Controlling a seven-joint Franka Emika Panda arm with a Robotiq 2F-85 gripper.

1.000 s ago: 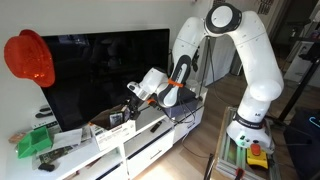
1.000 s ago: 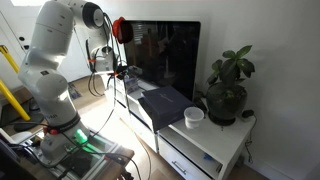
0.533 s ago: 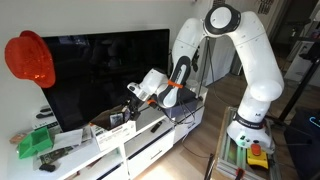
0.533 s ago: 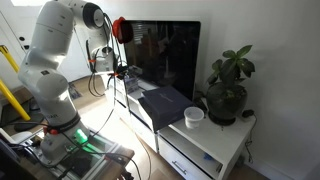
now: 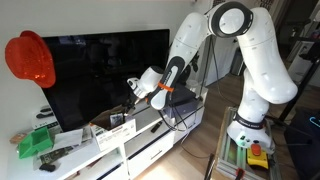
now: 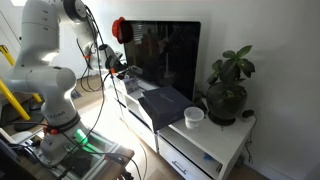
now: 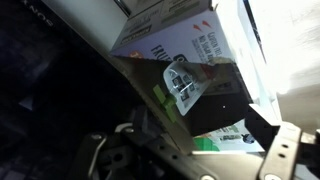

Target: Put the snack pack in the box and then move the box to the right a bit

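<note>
The box's printed side is at an angle to my open fingers above the snack pack inside (image 7: 185, 85), so next my gripper turns until it is square to that side (image 7: 178, 46) before it moves the box.
The box (image 5: 118, 130) is small and whitish with dark print, and stands on the white TV cabinet (image 5: 150, 140) in front of the TV. In the wrist view its printed side (image 7: 175, 35) fills the top. A small pack with a black-and-white label (image 7: 183, 82) lies just below that side; I cannot tell whether it is inside the box. My gripper (image 5: 134, 90) hovers above and just right of the box, apart from it. It also shows in an exterior view (image 6: 112, 66). In the wrist view its fingers (image 7: 190, 150) stand wide apart and hold nothing.
The black TV (image 5: 100, 75) stands right behind the box. A red cap (image 5: 30, 58) hangs at its corner. A green object (image 5: 35, 143) lies at the cabinet's end. A blue-grey case (image 6: 165, 103), a white cup (image 6: 193, 117) and a potted plant (image 6: 228, 90) stand further along.
The arm has changed posture and the gripper has risen a little, up and away from the box. The box has not moved.
</note>
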